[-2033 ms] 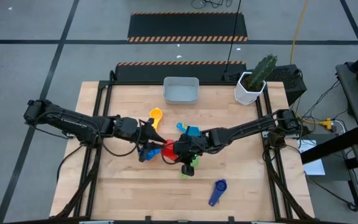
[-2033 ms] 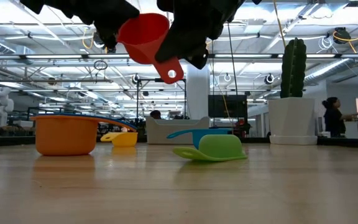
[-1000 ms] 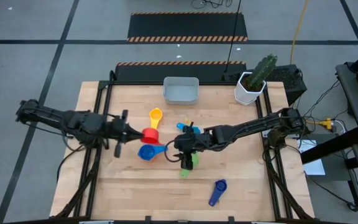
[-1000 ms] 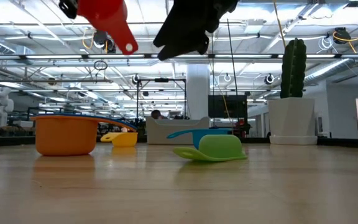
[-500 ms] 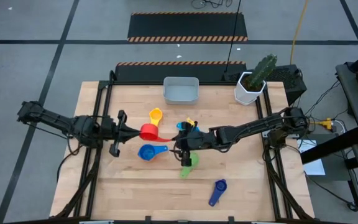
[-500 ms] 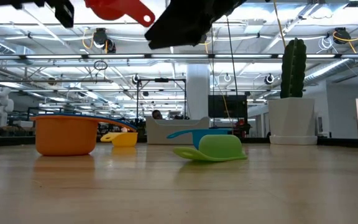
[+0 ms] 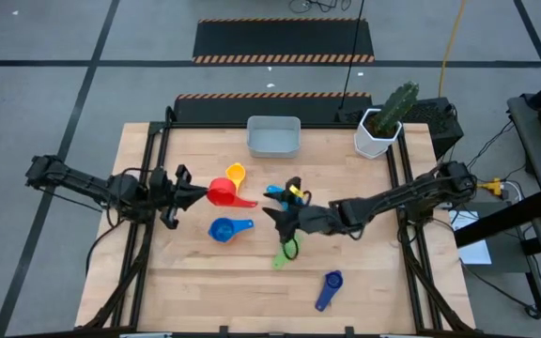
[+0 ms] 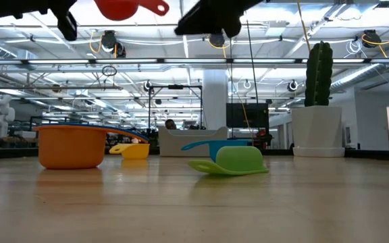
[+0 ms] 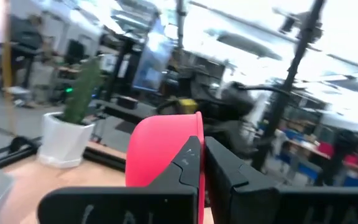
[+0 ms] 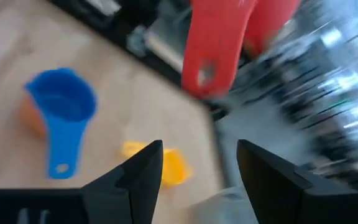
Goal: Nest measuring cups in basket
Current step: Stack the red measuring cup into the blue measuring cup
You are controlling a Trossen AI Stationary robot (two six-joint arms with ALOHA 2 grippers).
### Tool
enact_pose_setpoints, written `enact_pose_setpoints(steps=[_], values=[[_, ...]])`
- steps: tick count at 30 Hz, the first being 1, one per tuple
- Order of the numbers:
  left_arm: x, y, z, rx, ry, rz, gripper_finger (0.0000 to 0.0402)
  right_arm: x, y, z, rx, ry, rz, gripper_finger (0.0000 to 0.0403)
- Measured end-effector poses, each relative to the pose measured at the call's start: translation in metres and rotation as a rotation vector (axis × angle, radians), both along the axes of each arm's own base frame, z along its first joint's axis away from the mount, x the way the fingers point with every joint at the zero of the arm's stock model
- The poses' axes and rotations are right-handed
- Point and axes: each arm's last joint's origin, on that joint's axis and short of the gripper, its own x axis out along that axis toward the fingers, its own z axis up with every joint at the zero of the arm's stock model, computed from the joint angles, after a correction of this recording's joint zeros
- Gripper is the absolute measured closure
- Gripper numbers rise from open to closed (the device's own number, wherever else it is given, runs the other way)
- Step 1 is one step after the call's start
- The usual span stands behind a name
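Note:
My right gripper needs to turn level and grab the handle's end (image 7: 253, 204) before it nests the red cup, because the red cup's handle (image 10: 216, 56) is outside its slanted fingers.
My left gripper (image 7: 201, 194) is shut on the red measuring cup (image 7: 221, 193), which is up in the air over the table's left middle, its handle (image 7: 248, 201) pointing right. My right gripper (image 7: 280, 218) hovers open to the right of it, with nothing between its fingers (image 10: 143, 169). The blue cup (image 7: 220, 229) sits inside the orange cup (image 8: 71, 146) on the table. The yellow cup (image 7: 236, 173), the light blue cup (image 7: 274, 192), the green cup (image 7: 285, 251) and the dark blue cup (image 7: 330, 284) lie apart on the wood. The basket (image 7: 273, 137) stands at the far edge. My left gripper pinches the red cup's wall at the rim (image 9: 197, 134) between its two fingers, opposite the handle. The fingers come level from the table's left. The cup hangs clear of the table, high up, with its handle (image 8: 155, 8) about level.
A white pot with a cactus (image 7: 380, 131) stands at the far right corner. Bare wood lies along the near edge and at the near left.
My left gripper has carried the red cup upward and a little toward the far edge, and has turned it so that the handle, which slanted down, now lies about level. My right gripper has opened and drawn back a little toward the table's right.

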Motion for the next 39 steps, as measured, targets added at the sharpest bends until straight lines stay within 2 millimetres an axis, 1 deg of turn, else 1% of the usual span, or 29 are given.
enact_pose_setpoints(steps=[4, 6, 8, 11, 13, 19, 24, 27, 31, 35, 39], values=[[0.000, 0.003, 0.000, -0.062, -0.001, 0.071, 0.0394, -0.007, 0.009, -0.002, -0.238, -0.060, -0.045, 0.0209], [0.000, 0.005, 0.000, -0.092, -0.001, 0.090, 0.0394, -0.012, 0.014, -0.002, -0.337, -0.101, -0.023, 0.0213], [0.000, 0.006, 0.001, -0.122, -0.011, 0.096, 0.0394, -0.017, 0.019, -0.002, -0.444, -0.129, 0.044, 0.0217], [-0.001, 0.007, 0.004, -0.167, -0.050, 0.084, 0.0394, -0.022, 0.022, -0.013, -0.613, -0.108, 0.182, 0.0220], [-0.001, 0.007, 0.005, -0.195, -0.068, 0.062, 0.0394, -0.025, 0.021, -0.019, -0.686, -0.086, 0.222, 0.0220], [0.000, 0.006, 0.004, -0.305, -0.062, 0.001, 0.0394, -0.025, 0.018, -0.026, -0.813, -0.052, 0.216, 0.0220], [0.001, 0.006, -0.001, -0.372, -0.023, -0.015, 0.0394, -0.022, 0.016, -0.027, -1.034, 0.017, 0.211, 0.0220], [0.003, 0.006, -0.004, -0.425, -0.004, -0.012, 0.0394, -0.020, 0.012, -0.027, -1.141, 0.046, 0.215, 0.0220], [0.006, 0.005, -0.006, -0.463, 0.007, -0.011, 0.0394, -0.017, 0.003, -0.026, -1.244, 0.069, 0.236, 0.0220], [0.008, 0.005, -0.008, -0.465, 0.023, -0.007, 0.0394, -0.016, -0.003, -0.026, -1.253, 0.050, 0.257, 0.0220], [0.009, 0.005, -0.008, -0.464, 0.023, -0.006, 0.0394, -0.015, -0.004, -0.027, -1.264, 0.052, 0.288, 0.0220]])
